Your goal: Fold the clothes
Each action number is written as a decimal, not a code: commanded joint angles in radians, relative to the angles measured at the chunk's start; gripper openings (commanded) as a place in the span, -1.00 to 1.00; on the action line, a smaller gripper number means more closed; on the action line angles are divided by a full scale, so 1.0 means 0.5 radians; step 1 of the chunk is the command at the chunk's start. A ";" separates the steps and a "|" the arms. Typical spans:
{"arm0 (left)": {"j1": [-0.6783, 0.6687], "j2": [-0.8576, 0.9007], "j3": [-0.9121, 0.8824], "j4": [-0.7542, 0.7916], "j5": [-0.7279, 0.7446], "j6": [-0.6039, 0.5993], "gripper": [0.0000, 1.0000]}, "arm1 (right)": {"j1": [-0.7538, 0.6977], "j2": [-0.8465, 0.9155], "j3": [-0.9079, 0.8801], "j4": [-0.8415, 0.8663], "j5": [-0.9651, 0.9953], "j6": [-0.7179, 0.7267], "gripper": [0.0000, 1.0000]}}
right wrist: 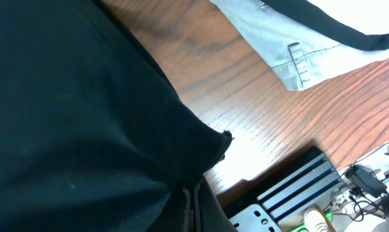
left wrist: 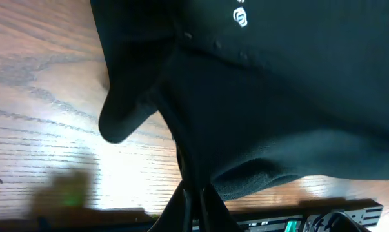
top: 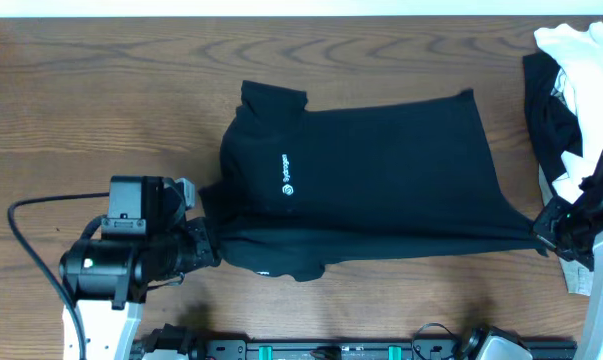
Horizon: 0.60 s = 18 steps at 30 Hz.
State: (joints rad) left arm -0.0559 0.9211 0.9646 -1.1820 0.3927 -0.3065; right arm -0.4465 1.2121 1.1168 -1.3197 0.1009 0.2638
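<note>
The black T-shirt's near edge (top: 431,250) is straight between both grippers. My right gripper should keep moving the T-shirt's hem corner down toward the wooden table (top: 511,200) until the cloth lies flat.
A black short-sleeved T-shirt (top: 381,170) with a small white chest logo (top: 286,176) lies spread across the middle of the wooden table, its near edge pulled taut between both arms. My left gripper (top: 213,245) is shut on the shirt's near left edge by the sleeve; in the left wrist view the black cloth (left wrist: 265,109) rises from between the closed fingers (left wrist: 195,200). My right gripper (top: 543,228) is shut on the near right hem corner, and the right wrist view shows the cloth (right wrist: 71,122) pinched at the fingertips (right wrist: 189,196).
A heap of white and black clothes (top: 571,80) lies at the table's far right, just behind the right arm; a light grey garment (right wrist: 297,45) shows there too. A black rail (top: 361,350) runs along the table's near edge.
</note>
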 commanded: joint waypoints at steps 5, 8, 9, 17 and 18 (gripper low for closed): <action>0.011 -0.037 0.043 -0.019 -0.059 0.036 -0.88 | -0.024 -0.037 -0.005 -0.005 0.048 0.024 -0.97; 0.011 -0.034 0.043 0.038 -0.086 0.034 -0.88 | -0.015 -0.036 -0.005 0.043 -0.006 -0.003 -0.97; 0.011 -0.027 0.043 0.066 -0.086 0.029 -0.88 | -0.008 -0.032 -0.005 0.076 -0.053 -0.050 -0.98; 0.010 0.130 0.043 0.288 -0.084 -0.011 -0.88 | 0.044 0.059 -0.005 0.231 -0.154 -0.117 -0.97; 0.010 0.160 0.043 0.306 -0.084 -0.011 -0.88 | 0.047 0.076 -0.005 0.246 -0.166 -0.118 -0.97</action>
State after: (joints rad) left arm -0.0559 0.9604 0.9646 -1.0512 0.3737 -0.3099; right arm -0.4328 1.2209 1.1168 -1.2163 0.0341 0.2249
